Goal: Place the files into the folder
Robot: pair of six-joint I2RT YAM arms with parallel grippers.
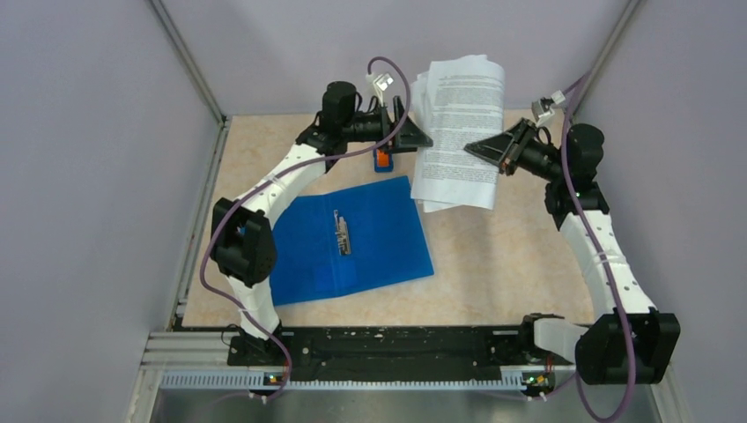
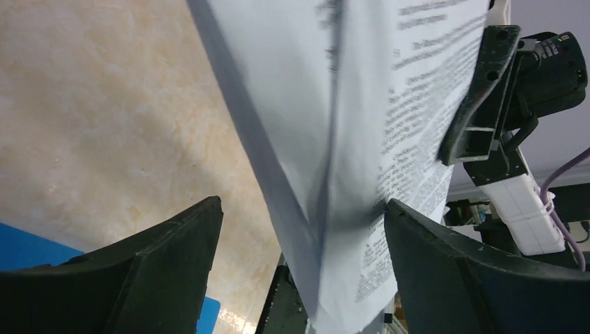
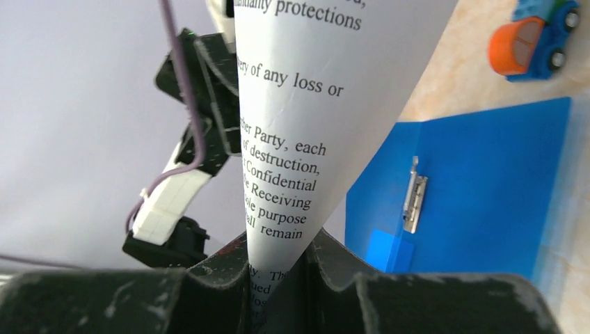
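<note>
My right gripper is holding the files at the edge farther from the blue folder, so my left gripper should grab the files' loose edge before my right gripper lets go.
The files, white sheets of dense black text, hang in the air over the far middle of the table. My right gripper is shut on their right edge; in the right wrist view the sheets are pinched between its fingers. My left gripper is open at their left edge; in the left wrist view the sheets hang between its spread fingers and touch only the right one. The blue folder lies flat on the table, its metal clip showing, below and left of the files.
A small blue-and-orange toy sits on the table just beyond the folder's far edge, under my left gripper; it also shows in the right wrist view. Grey walls close in the left, far and right sides.
</note>
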